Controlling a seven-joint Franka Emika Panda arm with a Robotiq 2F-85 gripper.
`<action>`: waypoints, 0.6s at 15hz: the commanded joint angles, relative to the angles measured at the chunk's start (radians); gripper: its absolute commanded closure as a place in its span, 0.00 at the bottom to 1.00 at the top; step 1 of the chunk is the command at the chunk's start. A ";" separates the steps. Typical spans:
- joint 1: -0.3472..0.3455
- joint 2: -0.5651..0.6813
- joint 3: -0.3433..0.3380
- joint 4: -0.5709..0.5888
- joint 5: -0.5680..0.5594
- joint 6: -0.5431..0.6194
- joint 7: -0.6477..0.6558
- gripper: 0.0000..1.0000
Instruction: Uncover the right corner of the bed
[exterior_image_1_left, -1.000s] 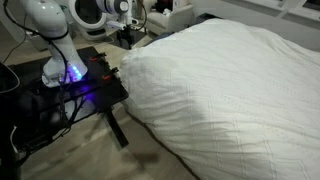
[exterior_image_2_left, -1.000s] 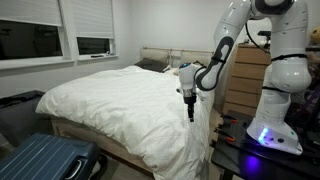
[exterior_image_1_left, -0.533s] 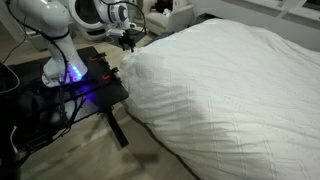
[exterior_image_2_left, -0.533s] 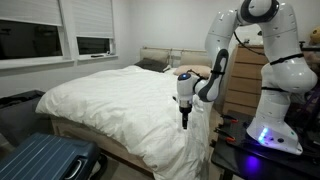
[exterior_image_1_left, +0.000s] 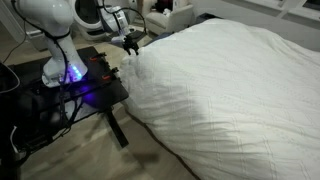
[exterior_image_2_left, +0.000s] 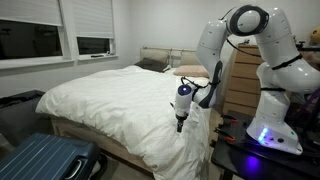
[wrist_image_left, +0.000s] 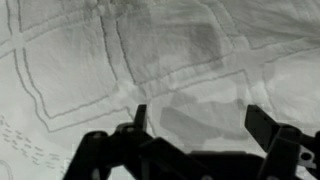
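Note:
My gripper should go on down until its fingers press in and pinch a fold (wrist_image_left: 197, 113), because it points down with open fingers over rumpled duvet at the bed corner (exterior_image_2_left: 180, 133).
The bed (exterior_image_1_left: 230, 90) fills both exterior views, covered by a rumpled white quilted duvet (exterior_image_2_left: 120, 100). The duvet hangs over the bed corner nearest the robot (exterior_image_2_left: 190, 140), so the mattress and frame post there are hidden. My gripper (exterior_image_2_left: 179, 125) points down just above the duvet at that corner, and it also shows in an exterior view (exterior_image_1_left: 131, 44). In the wrist view the gripper (wrist_image_left: 200, 118) is open, its two dark fingers spread over quilted white fabric (wrist_image_left: 170, 60), with nothing between them.
The black robot table (exterior_image_1_left: 80, 85) with a blue-lit base stands right beside the bed corner. A blue suitcase (exterior_image_2_left: 45, 160) lies on the floor by the bed. A wooden dresser (exterior_image_2_left: 240, 80) stands behind the arm, and a window (exterior_image_2_left: 60, 30) is on the far wall.
The arm has lowered and moved the gripper in toward the duvet at the bed corner. The duvet has not moved.

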 joint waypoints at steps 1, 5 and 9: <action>0.047 0.094 -0.067 0.057 -0.087 0.085 0.107 0.00; 0.119 0.203 -0.173 0.133 -0.224 0.146 0.226 0.00; 0.167 0.314 -0.240 0.212 -0.322 0.179 0.342 0.00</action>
